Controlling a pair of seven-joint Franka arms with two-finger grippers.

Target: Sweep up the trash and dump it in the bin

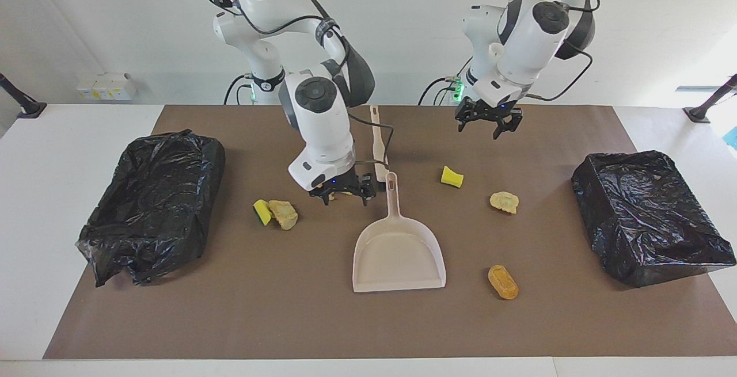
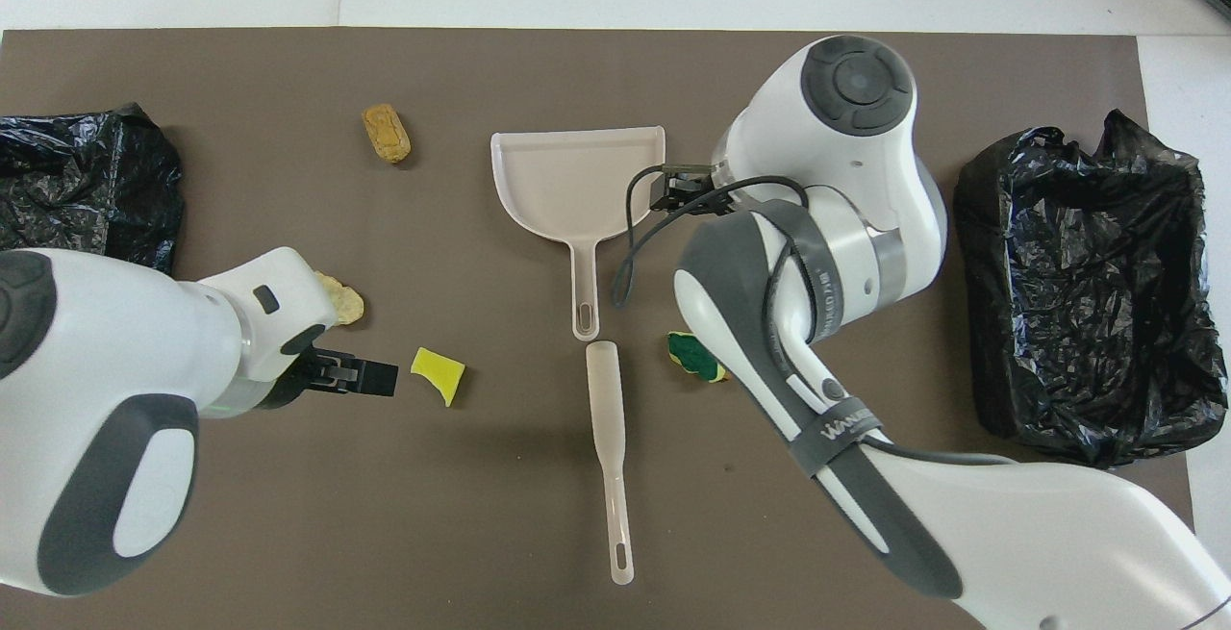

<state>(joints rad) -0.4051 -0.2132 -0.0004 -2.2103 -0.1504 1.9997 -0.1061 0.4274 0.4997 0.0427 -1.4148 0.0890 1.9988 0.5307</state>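
Note:
It's too early for my right gripper to tip the beige dustpan (image 2: 577, 186) over the bin, because it still lies empty on the table. Once scraps are swept in, they should all slide out when it is tipped, because its straight front edge (image 2: 577, 133) is open and flat.
Trash scraps lie scattered on the brown mat: a yellow scrap (image 1: 452, 176) (image 2: 438, 373), a tan chunk (image 1: 504, 202), an orange-tan chunk (image 1: 503, 282) (image 2: 386, 133), and a yellow-green scrap with a tan chunk (image 1: 275, 213). A green-and-yellow scrap (image 2: 694, 357) shows partly under the right arm. The beige dustpan (image 1: 398, 253) (image 2: 577, 178) lies flat mid-table, and the beige brush (image 1: 378, 147) (image 2: 608, 438) lies in line with its handle. My right gripper (image 1: 344, 197) (image 2: 664, 192) hangs open, raised over the mat beside the dustpan's pan. My left gripper (image 1: 489, 132) (image 2: 380, 380) is open and raised over the mat by the yellow scrap.
A bin lined with a black bag (image 1: 152, 204) (image 2: 1087, 284) stands at the right arm's end of the table. A second one (image 1: 645, 216) (image 2: 87, 188) stands at the left arm's end. The brown mat (image 1: 276, 308) covers most of the white table.

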